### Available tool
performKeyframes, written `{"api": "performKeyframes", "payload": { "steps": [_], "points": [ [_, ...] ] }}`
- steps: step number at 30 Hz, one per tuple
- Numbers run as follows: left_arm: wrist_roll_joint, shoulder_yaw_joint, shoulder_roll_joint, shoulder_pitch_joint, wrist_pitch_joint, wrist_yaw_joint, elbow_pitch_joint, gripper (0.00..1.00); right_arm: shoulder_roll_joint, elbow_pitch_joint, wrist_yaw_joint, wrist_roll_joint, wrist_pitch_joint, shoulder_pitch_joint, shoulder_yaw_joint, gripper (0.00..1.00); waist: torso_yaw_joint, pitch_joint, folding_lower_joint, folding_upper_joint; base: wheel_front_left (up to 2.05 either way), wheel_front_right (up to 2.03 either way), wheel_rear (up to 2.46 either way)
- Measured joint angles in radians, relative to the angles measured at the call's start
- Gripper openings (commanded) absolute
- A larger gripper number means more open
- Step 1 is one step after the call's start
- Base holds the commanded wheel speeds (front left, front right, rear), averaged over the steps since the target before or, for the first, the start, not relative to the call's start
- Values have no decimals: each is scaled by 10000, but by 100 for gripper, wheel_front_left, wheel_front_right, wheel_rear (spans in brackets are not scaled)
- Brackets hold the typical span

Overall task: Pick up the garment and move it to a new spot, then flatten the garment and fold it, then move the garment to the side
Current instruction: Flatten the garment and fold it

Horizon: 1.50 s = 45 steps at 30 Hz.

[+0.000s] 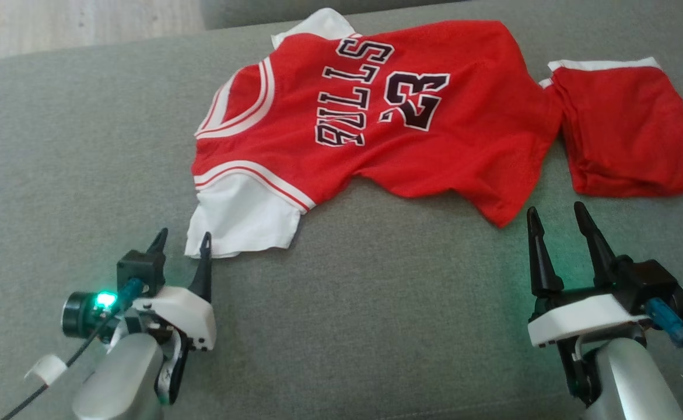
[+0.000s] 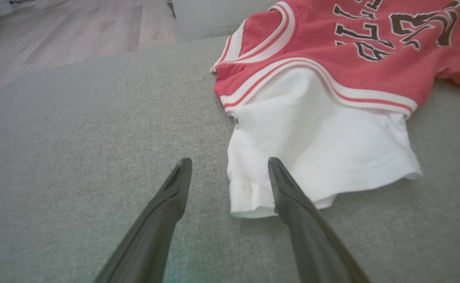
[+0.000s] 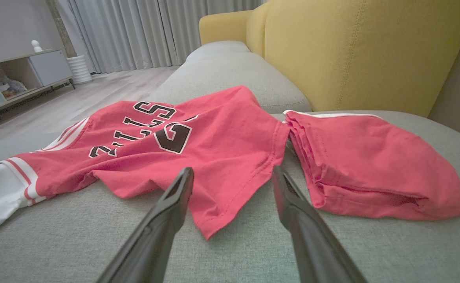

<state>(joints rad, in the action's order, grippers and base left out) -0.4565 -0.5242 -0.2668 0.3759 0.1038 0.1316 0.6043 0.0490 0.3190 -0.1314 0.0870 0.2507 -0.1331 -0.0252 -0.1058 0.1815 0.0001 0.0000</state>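
The jersey's near side (image 1: pixel 395 178) will fold over the lettering when I bring the sleeve across, because a striped seam (image 1: pixel 279 181) connects the white sleeve and jersey.
The garment (image 1: pixel 376 122) is a red jersey with white sleeves, lettered "BULLS 23", spread loosely on the grey sofa seat (image 1: pixel 376 303). My left gripper (image 1: pixel 182 236) is open just short of the white sleeve's hem (image 2: pixel 292 157), its right finger (image 2: pixel 288 192) overlapping the hem's corner. My right gripper (image 1: pixel 557 213) is open near the jersey's lower red corner (image 3: pixel 210 224), which lies between its fingers in the right wrist view. Neither gripper holds anything.
A folded red garment (image 1: pixel 627 134) lies right of the jersey, almost touching it. Behind stands the yellow sofa back (image 3: pixel 351 51). Wooden floor (image 2: pixel 76 35) lies beyond the seat's left edge, with a cabinet (image 3: pixel 13 74) and curtains farther off.
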Motion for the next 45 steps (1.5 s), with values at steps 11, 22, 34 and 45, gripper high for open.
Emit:
{"api": "performKeyframes", "payload": {
  "steps": [11, 22, 34, 45],
  "points": [
    [0, -228, -79, 941, -1289, -25, 1097, 100, -2, -182, 0, 102, 0, -263, 63, 100, -400, 390, -1, 0, 0, 0, 0],
    [-111, -272, -61, 869, -884, -226, 888, 0, -2, -144, 0, 79, 0, -259, 217, 100, -240, 124, 0, 0, 0, 0, 0],
    [-382, 384, 23, 412, 1091, 311, -1133, 0, -4, 715, 0, -786, -732, -181, -188, 100, 304, -326, -1, 0, 0, 0, 0],
    [-368, 324, 27, 134, 1175, 441, -1921, 0, -6, 2075, 0, 182, -1908, -721, 228, 100, 655, -216, -1, 0, 0, 0, 0]
  ]
}}
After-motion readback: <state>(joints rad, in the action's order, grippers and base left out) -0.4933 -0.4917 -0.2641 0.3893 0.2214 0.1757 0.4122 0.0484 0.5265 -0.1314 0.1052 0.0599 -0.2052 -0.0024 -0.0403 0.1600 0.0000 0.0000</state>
